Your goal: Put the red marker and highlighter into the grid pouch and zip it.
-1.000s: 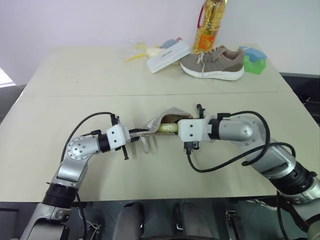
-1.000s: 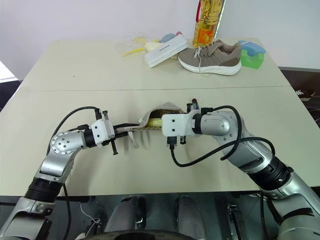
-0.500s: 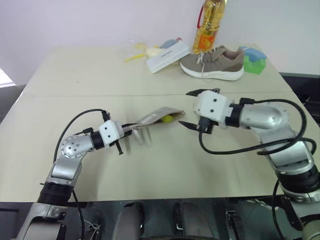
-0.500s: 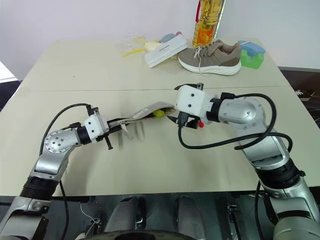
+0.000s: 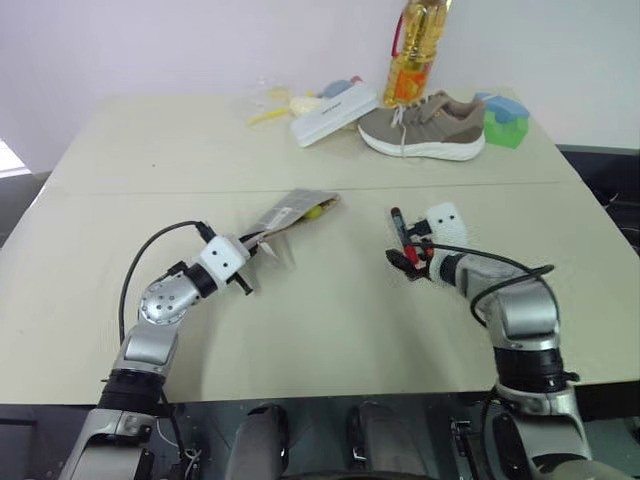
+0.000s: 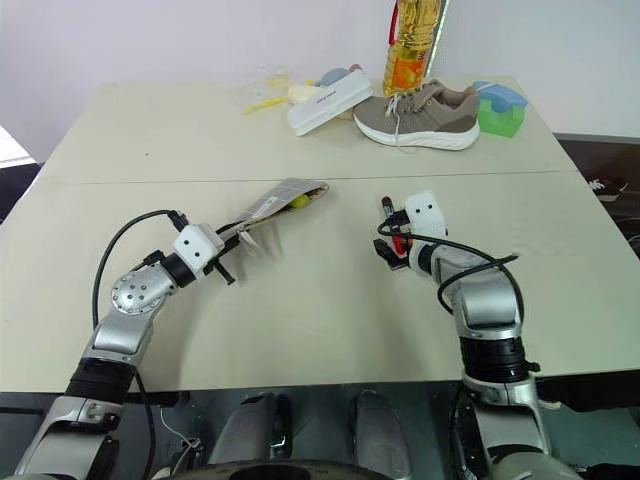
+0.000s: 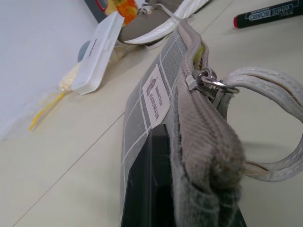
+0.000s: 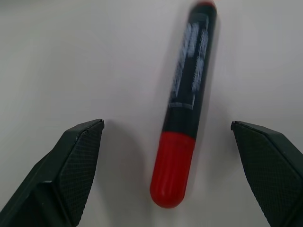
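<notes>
The pouch gapes beyond its hanging cord loop (image 5: 272, 253), so the zipper will slide to the pouch's far end (image 5: 319, 210) and shut when I pull the cord loop.
My left gripper (image 5: 250, 243) is shut on one end of the grid pouch (image 5: 288, 211), a grey pouch with white grid lines that is held up off the table. The yellow highlighter (image 5: 315, 211) lies inside the pouch, showing through its open mouth. In the left wrist view the pouch (image 7: 151, 94) shows its white label, its zipper pull and its cord loop (image 7: 265, 85). The red marker (image 8: 182, 142) lies flat on the table, with a dark barrel and a red cap. My right gripper (image 5: 405, 245) is open and hangs low over it, one finger on each side.
At the back of the table stand a grey shoe (image 5: 425, 125), an oil bottle (image 5: 415, 50), a white box (image 5: 335, 110), a green block (image 5: 510, 125) and some plastic-wrapped clutter (image 5: 278, 100). Bare tabletop lies between the pouch and the marker.
My right gripper left the pouch's mouth, swung right and down, and opened over the marker. The highlighter stayed in the pouch. My left gripper carried the pouch a little to the left.
</notes>
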{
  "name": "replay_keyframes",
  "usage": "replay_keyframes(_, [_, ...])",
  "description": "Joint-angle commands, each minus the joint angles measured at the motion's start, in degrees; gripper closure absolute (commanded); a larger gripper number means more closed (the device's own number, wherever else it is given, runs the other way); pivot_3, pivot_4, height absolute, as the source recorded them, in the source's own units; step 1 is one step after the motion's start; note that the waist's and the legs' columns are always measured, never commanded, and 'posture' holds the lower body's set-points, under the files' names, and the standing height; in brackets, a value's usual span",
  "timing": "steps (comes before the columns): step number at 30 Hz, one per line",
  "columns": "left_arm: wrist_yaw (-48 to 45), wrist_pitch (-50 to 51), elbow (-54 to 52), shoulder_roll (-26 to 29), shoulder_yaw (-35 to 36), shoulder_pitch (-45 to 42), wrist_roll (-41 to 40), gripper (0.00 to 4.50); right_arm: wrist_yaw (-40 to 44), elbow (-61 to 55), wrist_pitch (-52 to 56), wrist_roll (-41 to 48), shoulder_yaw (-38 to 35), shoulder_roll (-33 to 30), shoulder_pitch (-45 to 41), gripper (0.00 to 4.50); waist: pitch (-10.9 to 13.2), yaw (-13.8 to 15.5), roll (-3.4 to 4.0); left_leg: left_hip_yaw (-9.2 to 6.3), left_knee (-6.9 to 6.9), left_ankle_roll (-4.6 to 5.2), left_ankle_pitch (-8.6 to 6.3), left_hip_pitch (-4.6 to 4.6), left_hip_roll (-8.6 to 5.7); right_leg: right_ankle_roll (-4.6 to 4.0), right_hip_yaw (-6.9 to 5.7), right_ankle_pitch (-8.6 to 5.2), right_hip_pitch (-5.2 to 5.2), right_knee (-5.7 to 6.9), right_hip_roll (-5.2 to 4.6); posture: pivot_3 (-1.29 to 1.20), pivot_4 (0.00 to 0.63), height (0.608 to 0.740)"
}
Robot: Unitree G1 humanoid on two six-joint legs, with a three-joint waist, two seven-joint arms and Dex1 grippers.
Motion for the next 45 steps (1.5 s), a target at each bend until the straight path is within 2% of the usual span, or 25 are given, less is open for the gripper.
replay_keyframes(1, [0.69,0.10,-0.57,-0.26,-0.42,-0.81,0.16,4.50,-2.91,-0.11,0.15,0.63,-1.45,1.75,-0.04,0.55,0.00,0.00,0.00,0.00,0.00,0.00,0.00,0.00,0.00,0.00,0.00,0.00,0.00,0.00,0.00,0.00,0.150,0.740])
replay_keyframes(3, [0.58,0.26,-0.61,-0.38,-0.42,-0.90,-0.09,4.50,-3.27,-0.52,-0.35,0.58,-0.56,1.51,0.12,1.36,0.00,-0.02,0.00,0.00,0.00,0.00,0.00,0.00,0.00,0.00,0.00,0.00,0.00,0.01,0.00,0.00,0.150,0.740])
replay_keyframes(8, [-1.34,0.58,-1.33,-0.45,-0.30,-0.84,-1.82,4.50,-2.46,-3.06,-4.59,-0.96,3.34,-2.76,0.03,4.04,0.00,-0.04,0.00,0.00,0.00,0.00,0.00,0.00,0.00,0.00,0.00,0.00,-0.01,0.01,0.00,0.00,0.150,0.740])
replay_keyframes(9, [-1.82,0.59,-1.38,-0.39,-0.28,-0.83,-2.02,4.50,-1.34,-3.97,-6.26,-1.47,4.88,-4.71,0.04,4.17,0.00,-0.03,0.00,0.00,0.00,0.00,0.00,-0.01,0.00,0.01,0.00,0.00,-0.02,0.00,0.00,0.00,0.150,0.740])
replay_keyframes(12, [-3.84,0.69,-1.44,-0.10,0.01,-1.26,-3.58,4.50,5.10,-8.51,-16.82,-3.99,10.26,-13.51,-0.28,4.17,0.03,0.03,0.03,0.00,0.00,0.00,0.00,-0.04,-0.03,0.02,0.01,-0.01,-0.05,-0.01,-0.02,0.00,0.150,0.740])
replay_keyframes(16, [-5.82,0.63,-0.93,0.49,0.36,-2.33,-4.73,4.50,13.94,-13.45,-26.74,-4.86,13.20,-23.17,0.25,4.17,0.04,0.02,0.00,-0.02,-0.03,0.00,0.00,-0.05,-0.04,0.06,0.01,-0.04,-0.06,-0.04,0.02,0.00,0.150,0.740])
replay_keyframes(19, [-6.82,0.76,-0.88,0.52,0.48,-3.03,-5.48,4.50,17.18,-15.02,-29.68,-5.37,14.26,-26.61,0.73,4.17,0.05,-0.01,-0.03,-0.02,-0.01,0.00,0.00,-0.05,-0.03,0.06,0.01,-0.04,-0.06,-0.03,0.04,0.00,0.150,0.740])
replay_keyframes(45, [-8.81,1.98,-4.90,-1.11,-2.50,-2.13,-5.70,4.50,23.06,-14.95,-33.00,-11.84,19.96,-25.98,-2.75,4.17,0.07,0.10,-0.05,-0.02,0.02,0.00,0.00,-0.05,-0.03,0.05,0.01,-0.04,-0.05,-0.02,0.02,0.00,0.150,0.740])
